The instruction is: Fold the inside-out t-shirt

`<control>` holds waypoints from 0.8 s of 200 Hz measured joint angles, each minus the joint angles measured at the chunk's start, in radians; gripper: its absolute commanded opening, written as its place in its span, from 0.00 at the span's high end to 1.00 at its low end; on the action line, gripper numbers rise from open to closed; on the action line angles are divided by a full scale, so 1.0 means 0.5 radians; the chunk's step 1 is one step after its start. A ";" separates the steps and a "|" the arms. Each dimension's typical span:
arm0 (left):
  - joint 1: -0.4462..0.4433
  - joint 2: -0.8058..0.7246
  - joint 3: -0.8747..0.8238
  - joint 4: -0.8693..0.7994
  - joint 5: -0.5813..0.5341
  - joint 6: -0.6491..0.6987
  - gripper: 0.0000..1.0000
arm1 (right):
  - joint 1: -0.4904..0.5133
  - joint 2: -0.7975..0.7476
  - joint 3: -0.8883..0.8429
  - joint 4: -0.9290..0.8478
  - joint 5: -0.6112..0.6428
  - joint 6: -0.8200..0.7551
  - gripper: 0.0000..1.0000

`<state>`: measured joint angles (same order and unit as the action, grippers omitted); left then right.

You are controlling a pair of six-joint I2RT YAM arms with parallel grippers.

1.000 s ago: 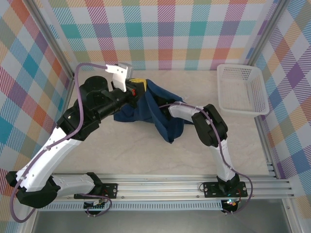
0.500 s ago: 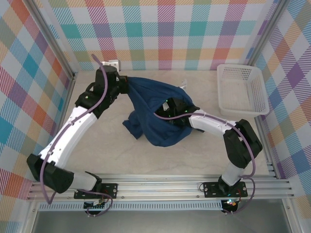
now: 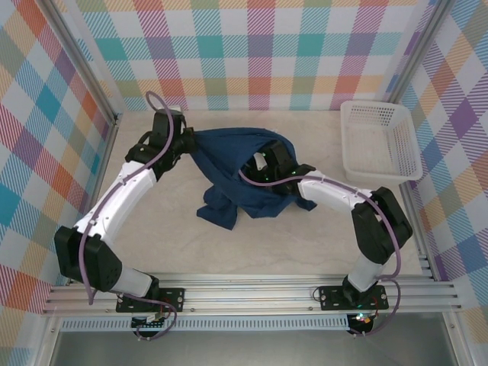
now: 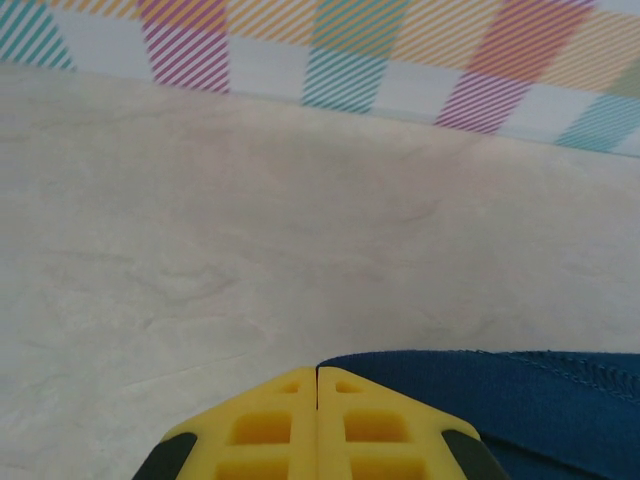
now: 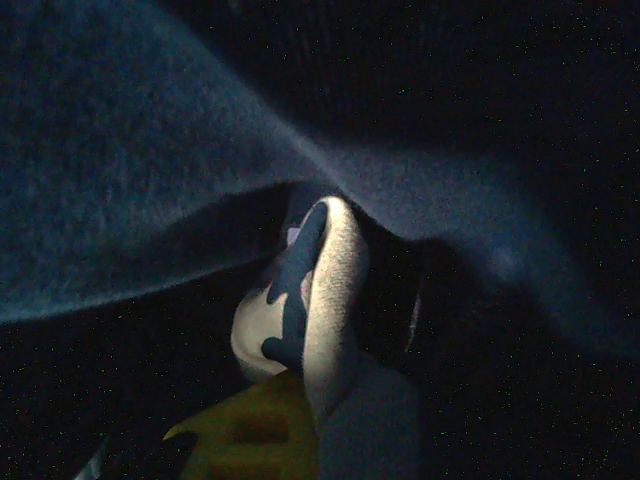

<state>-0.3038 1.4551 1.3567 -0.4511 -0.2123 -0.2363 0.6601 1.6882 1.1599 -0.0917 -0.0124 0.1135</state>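
Note:
My left gripper should keep holding the t-shirt's hem (image 3: 201, 139) until the printed fold inside the t-shirt (image 5: 308, 288) comes out, as my right gripper is shut on that fold.
The inside-out t-shirt (image 3: 229, 164), dark navy, hangs stretched between my two grippers over the far middle of the table. A bunched tail of it (image 3: 219, 213) rests on the table toward the near side. My left gripper (image 3: 185, 142) is at the far left, shut on the shirt's edge. In the left wrist view its yellow fingers (image 4: 318, 372) are pressed together, with the navy hem (image 4: 520, 400) running off to the right. My right gripper (image 3: 264, 164) is buried inside the shirt. The dark right wrist view shows it (image 5: 300, 395) shut on a fold bearing pale print (image 5: 335, 290).
A white mesh basket (image 3: 379, 174) stands at the far right corner. Plaid walls close in the back and both sides. The aluminium rail (image 3: 252, 293) with the arm bases runs along the near edge. Bare table (image 3: 252, 244) lies between the shirt and the rail.
The arms have drawn apart, the left gripper moving further left. The shirt has gone from a bunched heap to a band stretched between them.

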 measured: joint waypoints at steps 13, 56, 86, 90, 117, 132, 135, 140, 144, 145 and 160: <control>0.077 0.045 -0.029 0.013 0.034 -0.024 1.00 | 0.001 -0.053 -0.027 0.020 -0.048 -0.016 1.00; 0.128 0.185 -0.069 0.076 0.127 -0.066 1.00 | 0.000 -0.143 -0.065 0.110 -0.142 -0.022 1.00; 0.128 0.299 -0.159 0.140 0.139 -0.081 1.00 | 0.001 -0.201 -0.043 0.143 -0.189 0.011 1.00; 0.128 0.317 -0.171 0.141 0.138 -0.081 1.00 | 0.000 -0.213 -0.040 0.149 -0.192 0.014 1.00; 0.131 0.404 -0.211 0.166 0.138 -0.082 1.00 | -0.011 -0.311 -0.017 0.174 -0.221 0.043 1.00; 0.139 0.433 -0.211 0.182 0.137 -0.088 1.00 | -0.039 -0.371 -0.010 0.202 -0.227 0.074 1.00; 0.141 0.436 -0.211 0.182 0.136 -0.089 1.00 | -0.045 -0.381 -0.008 0.207 -0.226 0.080 1.00; 0.145 0.443 -0.211 0.182 0.130 -0.089 1.00 | -0.060 -0.398 0.002 0.212 -0.227 0.091 1.00; 0.150 0.449 -0.211 0.182 0.129 -0.090 1.00 | -0.071 -0.413 0.014 0.215 -0.226 0.104 1.00; 0.151 0.450 -0.211 0.182 0.129 -0.090 1.00 | -0.072 -0.414 0.015 0.215 -0.226 0.106 1.00; 0.163 0.470 -0.211 0.183 0.130 -0.098 1.00 | -0.103 -0.447 0.066 0.228 -0.225 0.135 1.00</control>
<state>-0.2226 1.6901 1.2514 -0.3595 -0.1474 -0.2855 0.6086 1.4647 1.1931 0.0223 -0.1249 0.1810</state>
